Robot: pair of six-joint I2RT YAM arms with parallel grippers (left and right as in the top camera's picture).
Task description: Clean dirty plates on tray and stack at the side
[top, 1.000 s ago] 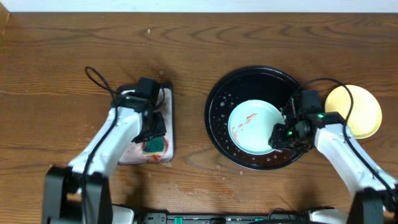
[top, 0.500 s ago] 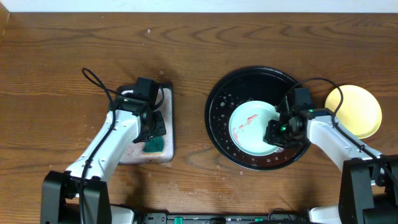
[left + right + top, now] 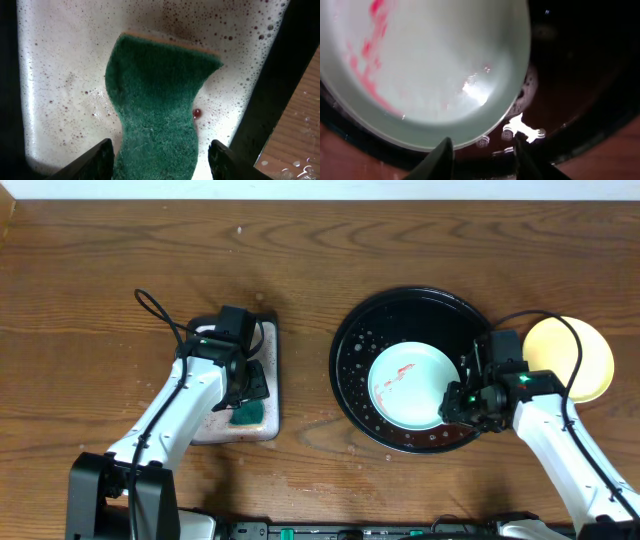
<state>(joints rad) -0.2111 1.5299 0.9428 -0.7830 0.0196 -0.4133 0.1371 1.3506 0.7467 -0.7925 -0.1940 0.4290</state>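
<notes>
I should move over to the plate's rim farther outward and pinch it there before wiping, because the mint plate's rim (image 3: 479,139) slants across my right gripper's open fingers.
A pale mint-blue plate (image 3: 410,385) with red sauce smears lies in the black tray (image 3: 400,310). A yellow plate (image 3: 572,358) sits on the table right of the tray. No other plate shows. My right gripper (image 3: 452,402) is open and empty, low over the tray at the mint plate's right rim. In the right wrist view its open jaws (image 3: 482,142) stand just past the plate's edge (image 3: 445,75), over wet tray floor (image 3: 570,60). My left gripper (image 3: 245,395) is open, and in its wrist view (image 3: 161,145) it straddles a green sponge (image 3: 160,100).
The sponge (image 3: 248,414) lies in a small silver pan (image 3: 274,375) of foamy water (image 3: 50,75) left of the tray. Bare wooden table (image 3: 320,250) lies behind both. Cables loop from both arms.
My right gripper reached left onto the mint plate's rim, then drew back right and a little toward the front. The plate stayed put. My left gripper barely moved over the sponge.
</notes>
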